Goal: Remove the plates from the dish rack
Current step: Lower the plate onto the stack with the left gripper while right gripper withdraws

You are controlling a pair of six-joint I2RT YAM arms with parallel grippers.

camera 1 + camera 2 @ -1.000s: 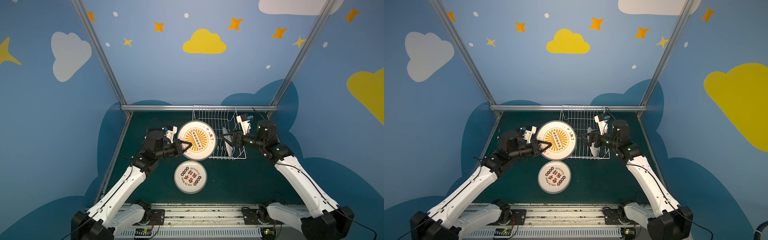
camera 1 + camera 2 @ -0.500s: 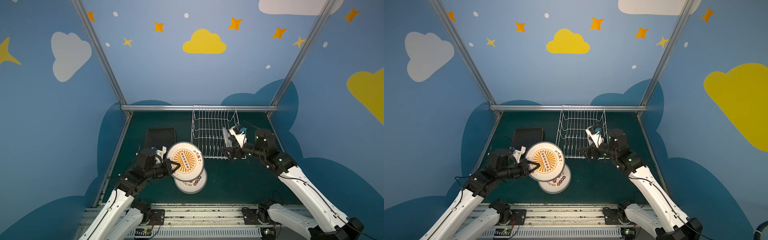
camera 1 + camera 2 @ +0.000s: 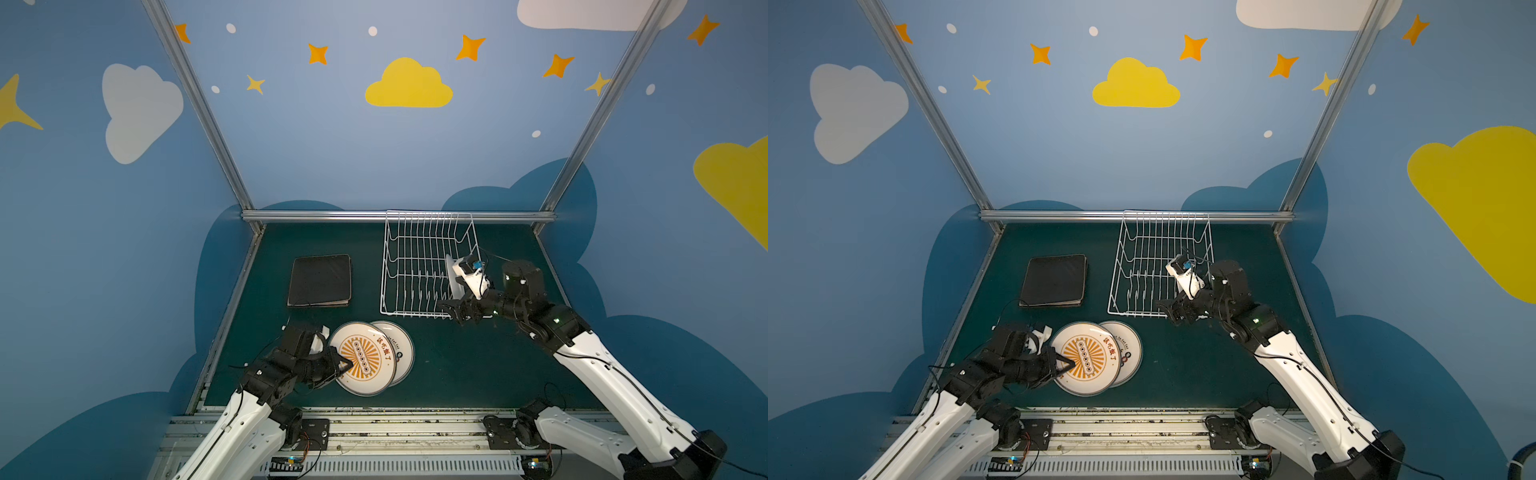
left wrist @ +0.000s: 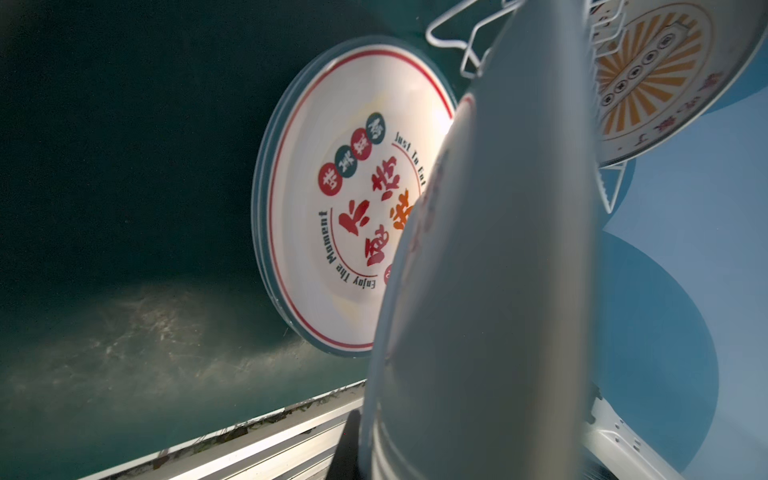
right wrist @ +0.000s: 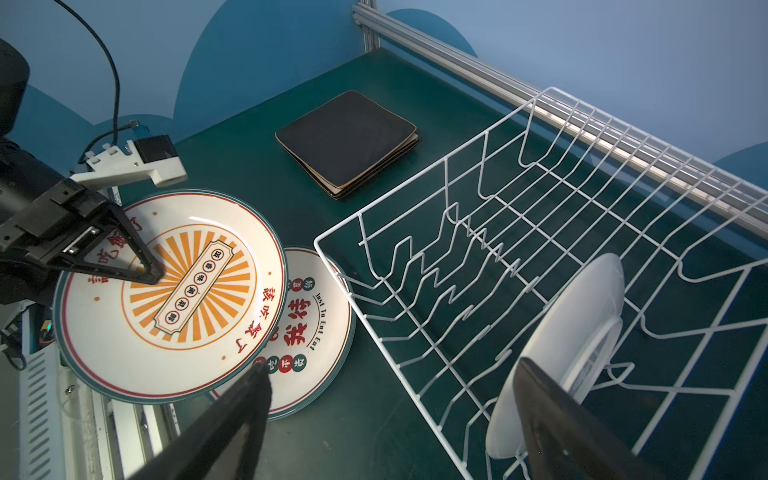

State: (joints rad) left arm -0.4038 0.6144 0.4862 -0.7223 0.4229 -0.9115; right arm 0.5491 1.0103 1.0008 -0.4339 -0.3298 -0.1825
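I keep moving the sunburst plate [image 3: 369, 357], face up and half over the lettered plate [image 3: 404, 350], across and down with my left gripper until it rests on top, then let go.
My left gripper [image 3: 347, 365] [image 3: 1069, 365] is shut on the rim of a round plate with an orange sunburst [image 3: 365, 359] [image 3: 1088, 359] [image 5: 174, 299]. That plate hangs tilted, half over a second round plate with red lettering [image 3: 401, 349] [image 5: 320, 332] [image 4: 345, 199], which lies flat on the mat. The white wire dish rack [image 3: 424, 266] [image 3: 1158, 266] [image 5: 498, 232] holds one round plate [image 3: 452, 276] [image 5: 561, 345] upright near its front right corner. My right gripper [image 3: 451, 309] [image 3: 1169, 309] [image 5: 392, 365] is open at that corner, one finger beside this plate.
A stack of black-backed square plates [image 3: 320, 280] [image 3: 1054, 280] [image 5: 347, 141] lies face down on the green mat, left of the rack. An aluminium rail [image 3: 399, 216] runs along the back, and blue walls close in both sides.
My left arm carried the sunburst plate from the rack down to the front left, over the lettered plate. My right gripper drew back, still open, to the rack's front right corner.
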